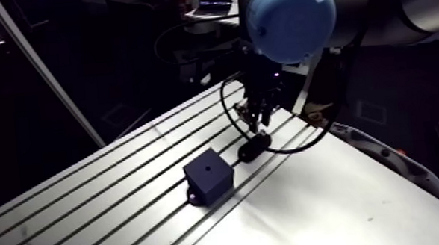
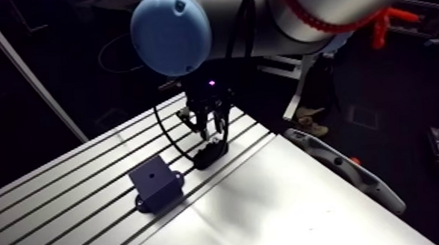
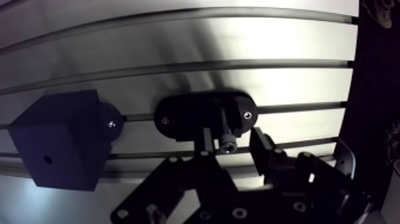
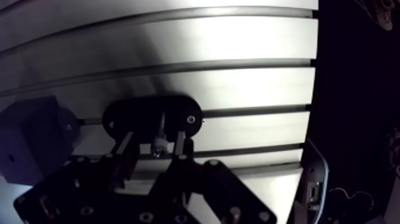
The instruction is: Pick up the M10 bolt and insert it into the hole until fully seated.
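Note:
The dark bolt [image 3: 228, 140] will come out by itself and leave the black oval holder in place when I lift, because screws [image 3: 247, 115] hold the holder down.
A dark bolt [image 3: 227, 138] with a socket head stands upright in a black oval holder [image 3: 189, 117] bolted to the table. My gripper [image 4: 152, 145] hangs just over the holder. One finger stands on each side of the bolt head, small gaps show, and the gripper is open. Beside the holder sits a dark cube-shaped block [image 3: 59, 140] with a small round hole [image 1: 206, 165] in its top face. In the arm view the gripper [image 1: 258, 118] is above the holder [image 1: 254, 147], beyond the block [image 1: 209, 176].
The slotted aluminium table [image 1: 123, 191] runs under everything, with a smooth sheet [image 1: 326, 205] on its near right part. The table's edge drops off to the right of the holder [image 2: 212, 155]. A round foot [image 3: 111, 122] of the block carries a screw.

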